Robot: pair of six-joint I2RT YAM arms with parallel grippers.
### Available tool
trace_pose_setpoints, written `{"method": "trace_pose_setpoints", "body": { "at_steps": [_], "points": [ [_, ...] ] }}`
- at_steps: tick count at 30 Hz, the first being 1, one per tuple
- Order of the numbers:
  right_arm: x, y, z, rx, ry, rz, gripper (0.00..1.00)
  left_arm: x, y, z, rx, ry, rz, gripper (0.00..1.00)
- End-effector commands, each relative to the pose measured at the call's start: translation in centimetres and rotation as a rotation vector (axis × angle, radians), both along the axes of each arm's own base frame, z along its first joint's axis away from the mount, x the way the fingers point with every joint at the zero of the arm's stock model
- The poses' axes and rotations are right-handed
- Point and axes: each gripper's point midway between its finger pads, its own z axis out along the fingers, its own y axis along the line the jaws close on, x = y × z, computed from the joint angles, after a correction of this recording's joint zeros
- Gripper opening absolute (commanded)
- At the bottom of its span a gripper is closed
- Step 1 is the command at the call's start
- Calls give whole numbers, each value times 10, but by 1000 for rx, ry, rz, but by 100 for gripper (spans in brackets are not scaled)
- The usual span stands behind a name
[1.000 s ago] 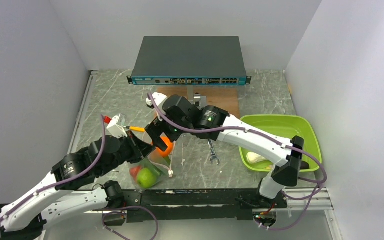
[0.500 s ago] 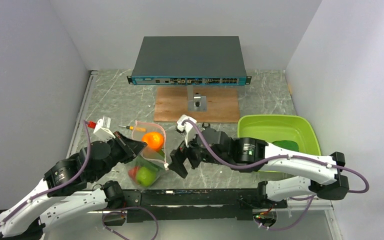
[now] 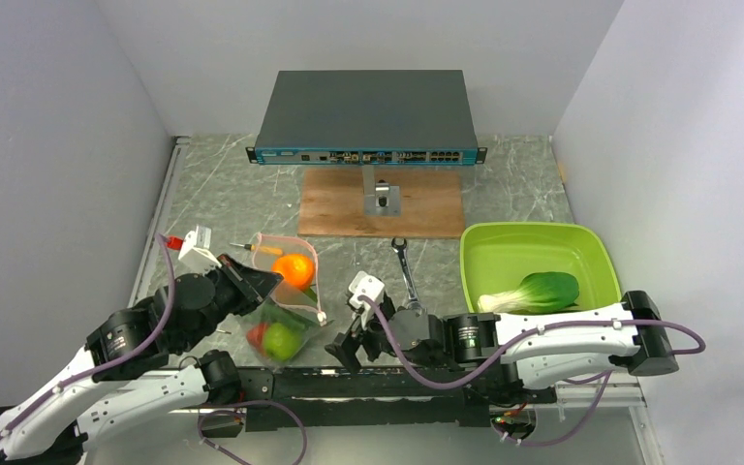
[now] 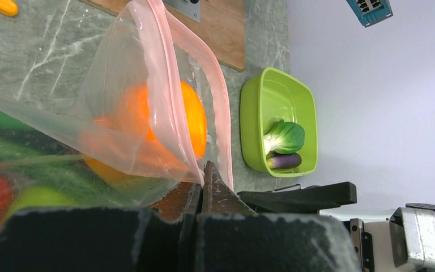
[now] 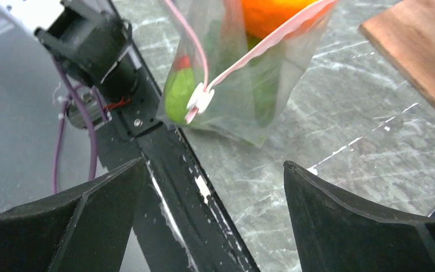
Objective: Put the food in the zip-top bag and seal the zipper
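The robot's right gripper should hold the slider tab (image 3: 323,318) while its left gripper goes across to squeeze both edges beside it, because the zipper (image 3: 317,266) gapes open around the orange.
The clear zip-top bag (image 3: 289,298) lies at the near left with its mouth facing away. It holds an orange (image 3: 295,269), a green apple (image 3: 282,341), a red strawberry (image 3: 258,334) and something green. My left gripper (image 3: 269,283) is shut on the bag's mouth edge, as the left wrist view (image 4: 205,170) shows, with the orange (image 4: 195,122) just inside. The pinkish zipper (image 5: 272,41) is unsealed, and its pale slider tab (image 5: 200,99) hangs at the near end. My right gripper (image 3: 341,347) is open and empty, low, just right of the bag (image 5: 212,164).
A lime-green tray (image 3: 504,242) at the right holds a bok choy (image 3: 535,291) and a purple eggplant (image 4: 285,161). A wrench (image 3: 405,271) lies mid-table and an orange-handled screwdriver (image 3: 262,250) lies behind the bag. A wooden board (image 3: 339,208) and a network switch (image 3: 366,116) are at the back.
The right gripper released the orange into the bag, then drew back and down to the near edge beside the slider. The left gripper kept its hold on the bag.
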Motion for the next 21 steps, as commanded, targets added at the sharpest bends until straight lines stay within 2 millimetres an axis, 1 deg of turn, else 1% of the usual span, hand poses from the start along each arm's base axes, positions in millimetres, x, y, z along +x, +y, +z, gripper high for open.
{"method": "trace_pose_setpoints", "body": {
  "at_steps": [1, 5, 8, 12, 13, 15, 17, 18, 20, 21],
  "points": [
    [13, 14, 53, 204, -60, -74, 91, 3, 0, 27, -100, -54, 20, 0],
    [23, 19, 57, 221, -113, -135, 85, 4, -3, 29, -115, -65, 11, 0],
    [26, 30, 60, 237, -136, -149, 83, 4, -4, 31, -114, -69, 9, 0],
    [29, 43, 54, 188, -139, -165, 78, 4, -2, 36, -110, -73, 13, 0],
    [32, 45, 49, 171, -140, -187, 77, 4, -2, 36, -111, -75, 15, 0],
    [38, 45, 42, 137, -155, -226, 72, 5, -1, 39, -117, -81, 18, 0],
    [46, 41, 41, 124, -176, -280, 66, 5, -1, 40, -123, -86, 20, 0],
    [49, 38, 44, 122, -191, -298, 57, 5, -1, 39, -124, -86, 21, 0],
    [55, 32, 57, 130, -236, -316, 32, 5, 0, 38, -125, -83, 26, 0],
    [58, 28, 66, 136, -263, -319, 14, 4, 2, 37, -125, -79, 29, 0]
  ]
}}
